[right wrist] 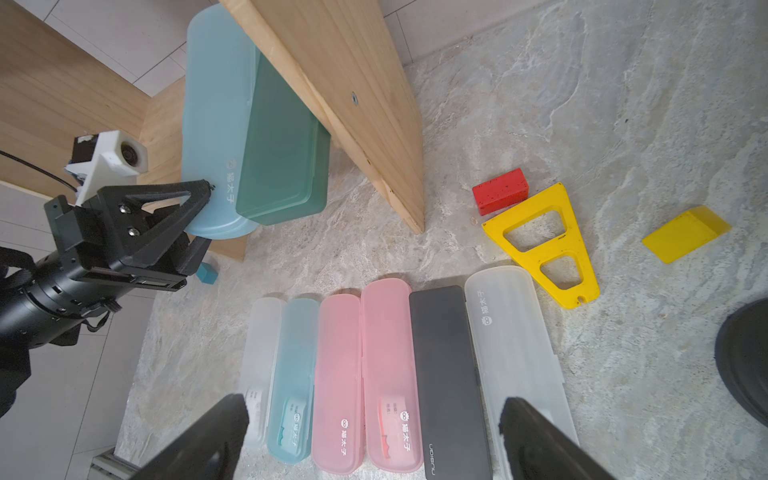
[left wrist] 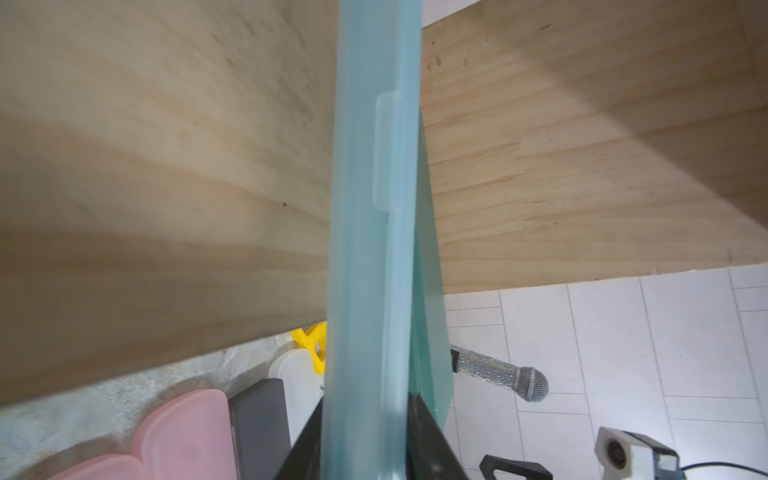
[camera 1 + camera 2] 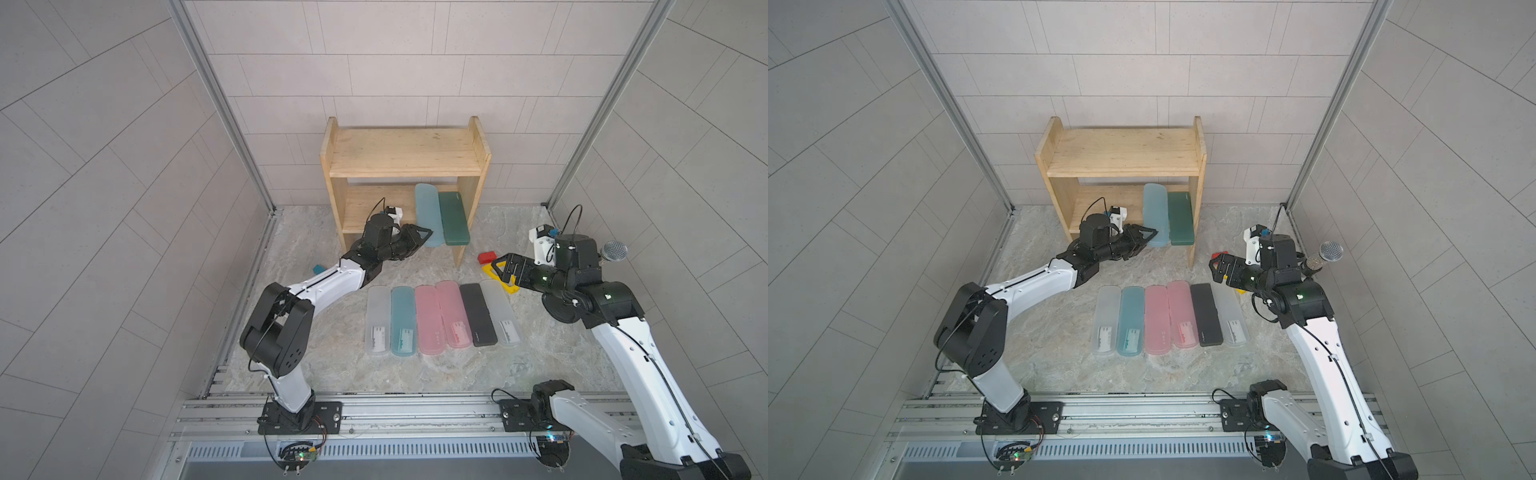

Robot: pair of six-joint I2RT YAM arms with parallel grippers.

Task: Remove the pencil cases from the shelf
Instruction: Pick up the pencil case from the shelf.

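I keep moving my open right gripper toward the case's free long sides (image 3: 428,212) until it closes across them, as my left gripper holds the light teal case's near end (image 1: 227,221).
The pine shelf (image 3: 405,156) (image 3: 1121,151) has two pencil cases lying on its lower tier and sticking out over the front: a light teal one (image 3: 428,212) (image 1: 216,104) and a dark green one (image 3: 454,218) (image 1: 282,158). My left gripper (image 3: 428,232) (image 2: 365,411) is shut on the near end of the light teal case (image 2: 374,208), with a jaw pressed to each flat side. In front of the shelf, several more cases (image 3: 440,320) lie in a row on the table. Above that row my right gripper (image 3: 496,268) (image 1: 374,411) hangs open and holds nothing.
A yellow triangular block (image 1: 540,241), a red block (image 1: 500,197) and a yellow wedge (image 1: 685,232) lie to the right of the shelf. There is a small teal block (image 1: 206,274) to the shelf's left, near my left arm. A microphone (image 3: 614,251) is on a stand behind my right arm.
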